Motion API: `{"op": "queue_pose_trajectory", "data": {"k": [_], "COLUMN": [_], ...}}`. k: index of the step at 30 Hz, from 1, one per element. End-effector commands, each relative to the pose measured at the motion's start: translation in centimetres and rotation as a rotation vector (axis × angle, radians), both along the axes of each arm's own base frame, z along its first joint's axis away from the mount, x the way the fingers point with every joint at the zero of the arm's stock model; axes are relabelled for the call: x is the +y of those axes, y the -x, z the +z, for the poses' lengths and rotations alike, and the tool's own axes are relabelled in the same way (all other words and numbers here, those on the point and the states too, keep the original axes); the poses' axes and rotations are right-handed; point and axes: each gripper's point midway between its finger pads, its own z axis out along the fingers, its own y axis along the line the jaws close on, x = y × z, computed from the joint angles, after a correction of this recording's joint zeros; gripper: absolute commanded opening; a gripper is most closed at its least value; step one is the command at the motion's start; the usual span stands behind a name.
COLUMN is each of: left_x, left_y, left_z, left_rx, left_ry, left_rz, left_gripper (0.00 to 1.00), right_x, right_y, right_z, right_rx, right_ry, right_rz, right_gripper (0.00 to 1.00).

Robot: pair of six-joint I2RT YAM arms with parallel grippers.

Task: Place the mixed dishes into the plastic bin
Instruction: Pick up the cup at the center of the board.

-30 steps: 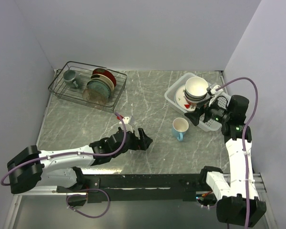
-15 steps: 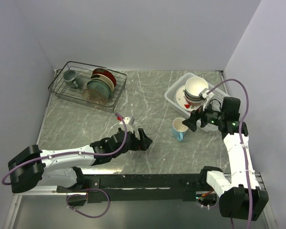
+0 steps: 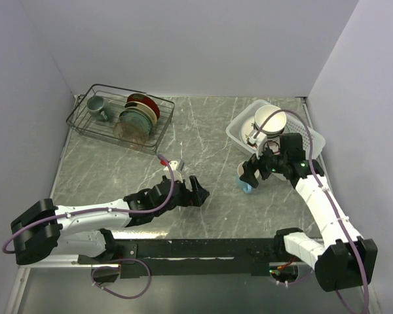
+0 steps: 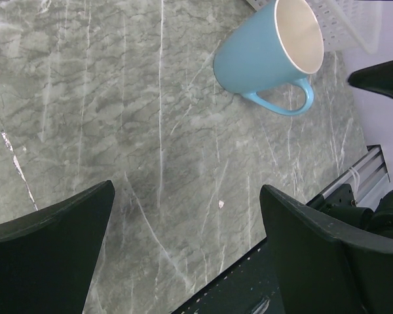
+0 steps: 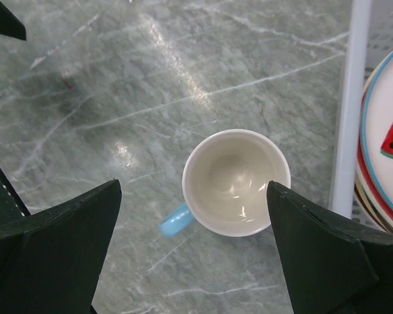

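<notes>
My right gripper should keep lowering one finger into the mug's cream inside [image 5: 234, 183] and close on the light blue mug's handle-side rim [image 5: 189, 201], which is midway under the open fingers.
A light blue mug [image 3: 244, 182] [image 4: 268, 55] [image 5: 236, 183] stands upright on the marble table just left of the white plastic bin [image 3: 238, 128] [image 5: 350, 98]. My right gripper [image 3: 255, 171] [image 5: 193, 188] hovers open straight above the mug, and its cream inside shows between the wide fingers. The bin holds stacked plates, the top one with a red watermelon mark [image 5: 388, 137], and stacked cream-and-dark bowls [image 3: 270, 120]. My left gripper [image 3: 198, 193] [image 4: 187, 190] stays open and empty low over the table, left of the mug.
A black wire rack [image 3: 85, 129] stands at the back left with a grey-green mug [image 3: 95, 103] and upright plates [image 3: 141, 114]. Walls close in the table on the left, back and right. The arms' black base rail [image 3: 203, 248] runs along the near edge.
My right arm has swung left and down from beside the bin to a spot over the light blue mug. The left arm has not moved.
</notes>
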Motion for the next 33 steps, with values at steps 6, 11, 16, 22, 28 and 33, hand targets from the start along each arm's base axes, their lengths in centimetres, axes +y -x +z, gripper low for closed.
{"op": "queue_pose_trajectory", "data": {"k": [6, 11, 16, 22, 28, 33], "left_x": [0.9, 1.4, 1.4, 1.4, 2.4, 3.2], "left_y": [0.2, 0.2, 0.2, 0.2, 0.2, 0.1], "left_z": [0.5, 0.4, 0.2, 0.3, 0.6, 0.8], "left_rx": [0.012, 0.009, 0.01, 0.009, 0.002, -0.01], "left_ry": [0.041, 0.041, 0.036, 0.033, 0.041, 0.032], "left_rz": [0.032, 0.044, 0.044, 0.045, 0.068, 0.089], "left_gripper": [0.99, 0.99, 0.99, 0.99, 0.99, 0.99], "right_x": [0.7, 0.6, 1.8, 1.7, 1.4, 2.1], "right_y": [-3.2, -3.0, -1.0, -0.8, -0.9, 0.2], "right_z": [-0.7, -2.1, -3.6, -6.7, -9.1, -7.0], "right_rx": [0.008, 0.056, 0.089, 0.144, 0.203, 0.195], "right_ry": [0.169, 0.247, 0.291, 0.349, 0.415, 0.398], "right_rz": [-0.059, -0.086, -0.026, -0.042, -0.041, 0.071], "right_gripper": [1.0, 1.0, 0.93, 0.73, 0.32, 0.0]}}
